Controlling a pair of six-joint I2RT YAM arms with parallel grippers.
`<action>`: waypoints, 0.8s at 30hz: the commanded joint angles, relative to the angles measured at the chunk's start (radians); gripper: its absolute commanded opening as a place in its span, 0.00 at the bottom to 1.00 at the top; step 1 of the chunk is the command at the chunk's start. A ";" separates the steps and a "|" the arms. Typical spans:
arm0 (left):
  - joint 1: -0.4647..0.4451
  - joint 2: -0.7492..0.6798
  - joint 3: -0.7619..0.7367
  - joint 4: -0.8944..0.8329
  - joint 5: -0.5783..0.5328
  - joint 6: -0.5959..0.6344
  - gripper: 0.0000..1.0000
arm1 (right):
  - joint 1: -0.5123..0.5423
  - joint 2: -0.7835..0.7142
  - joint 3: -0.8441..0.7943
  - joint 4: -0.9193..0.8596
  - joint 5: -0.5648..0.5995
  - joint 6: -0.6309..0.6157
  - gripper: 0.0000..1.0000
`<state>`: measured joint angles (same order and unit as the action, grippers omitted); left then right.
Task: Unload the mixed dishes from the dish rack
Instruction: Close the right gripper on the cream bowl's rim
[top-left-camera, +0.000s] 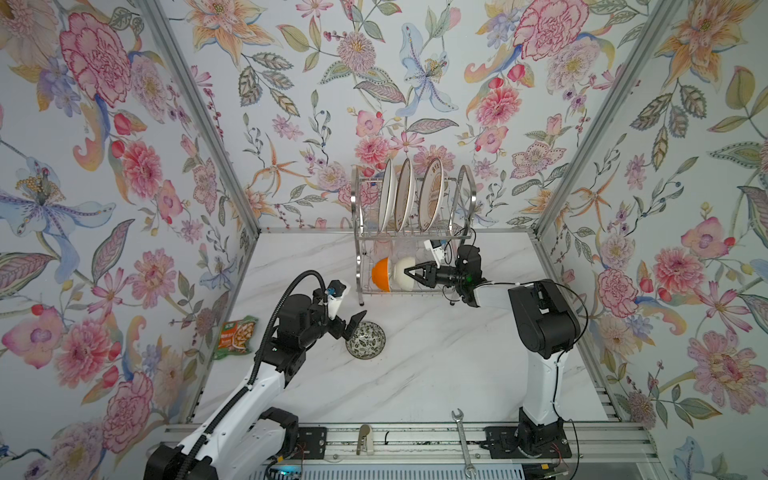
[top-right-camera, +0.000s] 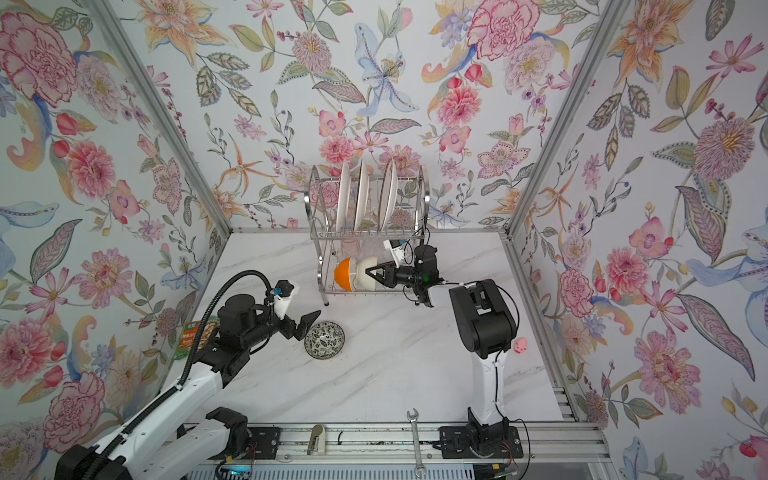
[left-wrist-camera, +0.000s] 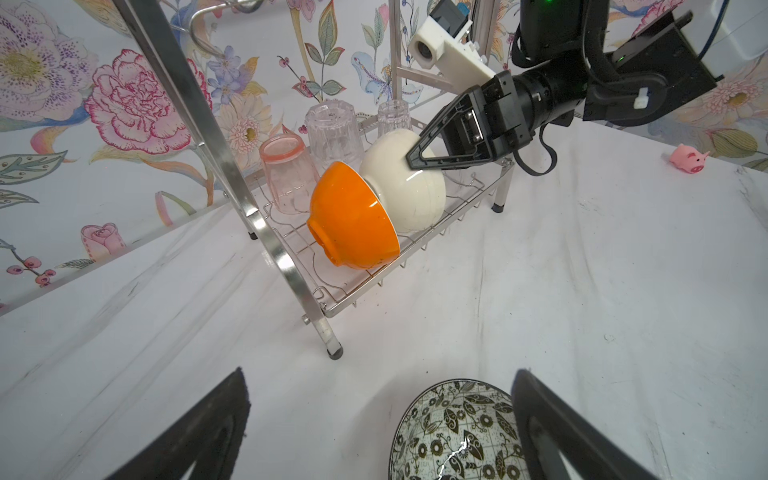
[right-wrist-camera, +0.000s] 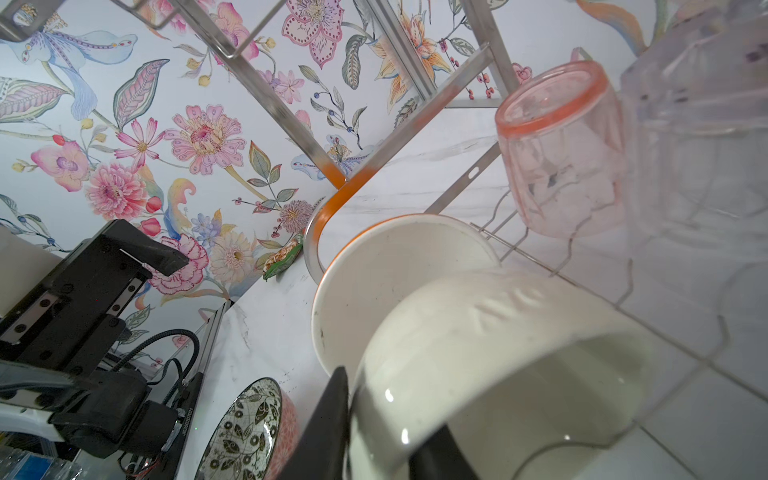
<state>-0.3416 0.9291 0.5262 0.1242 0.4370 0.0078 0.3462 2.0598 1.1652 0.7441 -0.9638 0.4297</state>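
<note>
My right gripper has its fingers around only the edge of the cream bowl's rim (right-wrist-camera: 379, 444). I should open it, slide it deeper over the bowl's side (right-wrist-camera: 424, 384) and close it before I pull the bowl out.
The dish rack (top-left-camera: 355, 199) stands at the back of the table with three white plates (top-left-camera: 405, 195) upright in its upper tier. On the lower tier an orange bowl (left-wrist-camera: 349, 216) and a cream bowl (left-wrist-camera: 411, 195) lie on their sides, nested, beside a pink tumbler (left-wrist-camera: 284, 170) and clear tumblers (left-wrist-camera: 332, 133). My right gripper (right-wrist-camera: 390, 399) straddles the cream bowl's (right-wrist-camera: 498, 332) rim, one finger outside the wall and one inside; how tightly is unclear. My left gripper (left-wrist-camera: 380, 374) hangs open well above the table by a black-and-white leaf-patterned bowl (top-left-camera: 365, 340) that stands upright there.
A green-orange snack packet (top-left-camera: 237, 336) lies at the table's left edge. A steel wrench (top-left-camera: 463, 440) rests across the front rail. A small pink pig toy (top-right-camera: 519, 345) sits near the right wall, behind the right arm.
</note>
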 joint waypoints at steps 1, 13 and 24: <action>-0.014 -0.018 0.008 -0.002 -0.006 -0.015 0.99 | 0.009 -0.018 0.007 0.027 0.039 -0.023 0.29; -0.016 -0.016 0.009 0.002 0.001 -0.015 0.99 | 0.054 -0.037 -0.083 0.088 0.130 0.052 0.39; -0.020 -0.004 0.011 0.020 0.005 -0.018 0.99 | 0.073 -0.024 -0.082 0.138 0.114 0.104 0.28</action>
<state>-0.3473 0.9276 0.5262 0.1276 0.4374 0.0074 0.4183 2.0590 1.0798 0.8345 -0.8448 0.5037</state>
